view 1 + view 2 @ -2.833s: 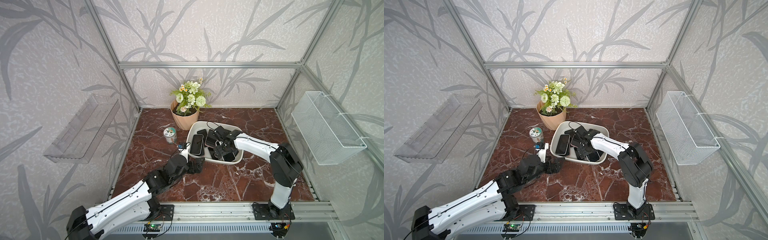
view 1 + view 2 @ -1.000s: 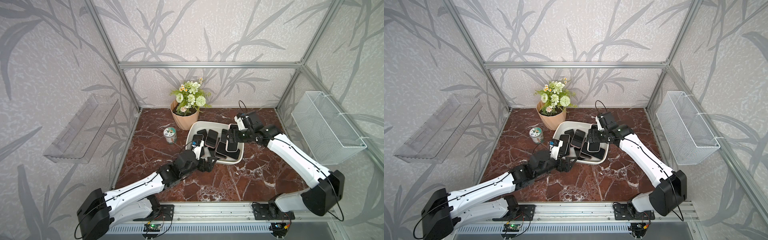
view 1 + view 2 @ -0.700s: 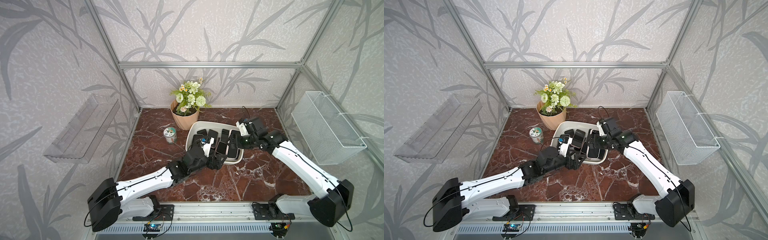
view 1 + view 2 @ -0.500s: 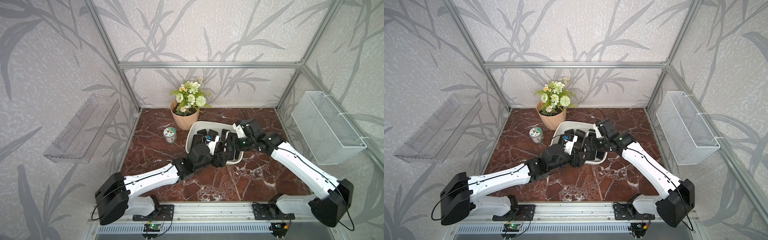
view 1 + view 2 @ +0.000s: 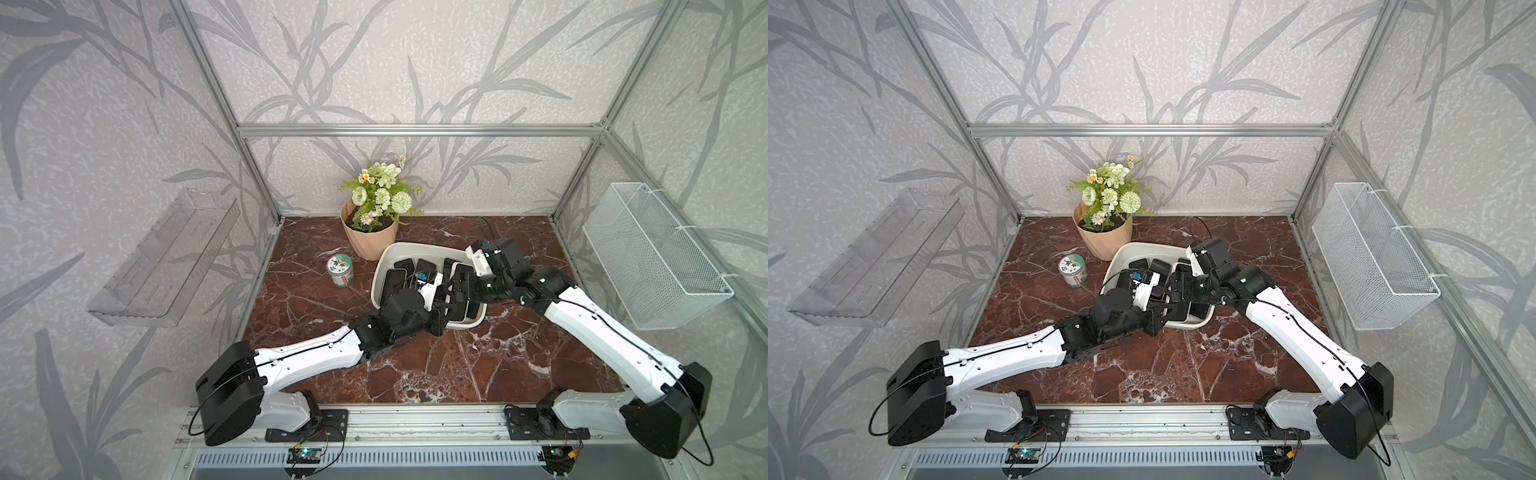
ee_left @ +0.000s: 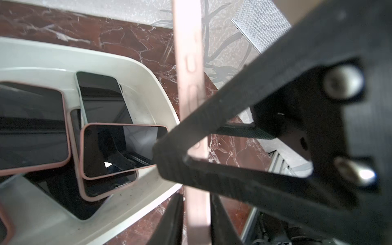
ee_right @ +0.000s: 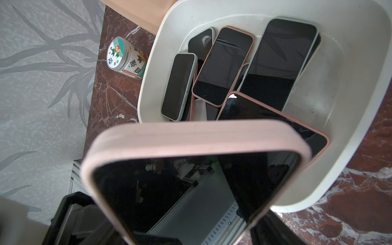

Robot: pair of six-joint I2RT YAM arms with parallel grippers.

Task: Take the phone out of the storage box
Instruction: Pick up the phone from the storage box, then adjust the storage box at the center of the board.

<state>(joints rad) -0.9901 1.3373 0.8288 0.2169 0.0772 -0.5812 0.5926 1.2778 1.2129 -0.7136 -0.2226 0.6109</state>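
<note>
The pink-cased phone (image 7: 200, 138) is in both my grippers, so next my right gripper lets go and moves away before my left gripper puts the phone down on the marble floor (image 5: 409, 365).
The storage box (image 5: 419, 246) is a shallow white tub on the marble floor, and several dark-screened phones (image 7: 224, 63) lie in it. One phone (image 7: 191, 135) in a pink case is lifted over the box's near rim. My right gripper (image 7: 169, 207) is shut across its width, as the right wrist view shows. In the left wrist view the pink edge of the phone (image 6: 192, 63) runs between the fingers of my left gripper (image 6: 196, 203), which is shut on it. In a top view the left gripper (image 5: 440, 318) and the right gripper (image 5: 457, 289) meet there, hiding the phone.
A peach flower pot (image 5: 370, 237) stands behind the box and a small printed tin (image 5: 340, 272) to its left. A white wire basket (image 5: 652, 253) hangs on the right wall, and a clear tray (image 5: 166, 257) hangs on the left wall.
The right arm lifted the pink phone up out of the box. The left arm reached forward to meet it, and its gripper went from open to shut on the phone's edge.
</note>
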